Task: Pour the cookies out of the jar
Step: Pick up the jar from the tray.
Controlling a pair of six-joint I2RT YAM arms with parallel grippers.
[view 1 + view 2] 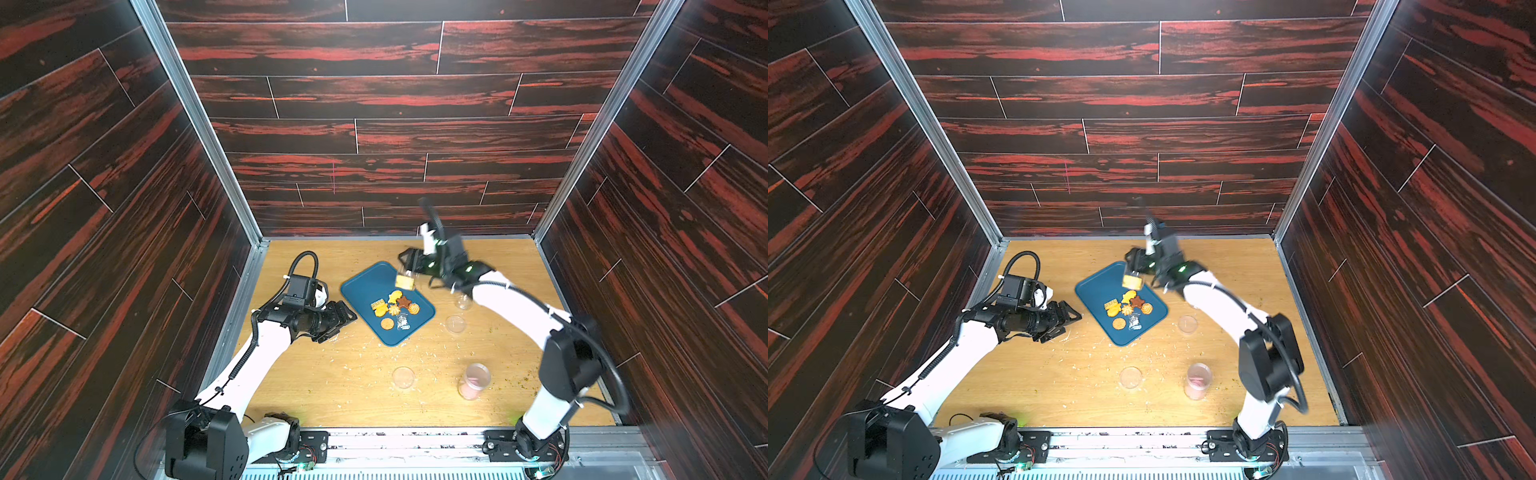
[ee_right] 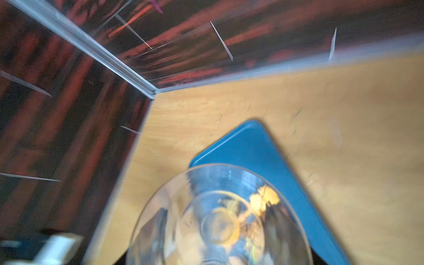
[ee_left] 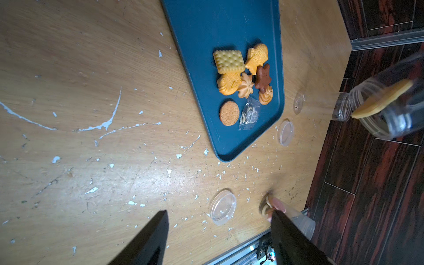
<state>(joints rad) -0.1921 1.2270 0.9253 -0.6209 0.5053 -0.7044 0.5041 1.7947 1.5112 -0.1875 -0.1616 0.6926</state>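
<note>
Next, I swing the jar back over the tray (image 1: 385, 286) with my right gripper, turning its opening toward my left gripper, as the yellow cookie (image 1: 404, 281) is wedged across it.
My right gripper (image 1: 410, 265) is shut on a clear jar (image 1: 404, 275) and holds it tipped mouth-down over the far part of a blue tray (image 1: 365, 286). A yellow cookie (image 1: 405, 283) sits at the jar's mouth. Several cookies (image 1: 395, 308) lie in a cluster on the tray beside a small clear packet (image 1: 403, 322). In the right wrist view the jar (image 2: 218, 218) fills the lower frame, blurred, with the tray (image 2: 252, 146) beyond it. My left gripper (image 1: 345, 320) stands open and empty just off the tray's left edge. The left wrist view shows the cookies (image 3: 243, 75) and the held jar (image 3: 385, 107).
A second jar with pink contents (image 1: 473, 380) stands near the front right. An empty clear jar (image 1: 463, 300) stands right of the tray. Two clear lids (image 1: 403, 377) (image 1: 455, 324) lie on the wooden table. Dark wood-patterned walls close in three sides.
</note>
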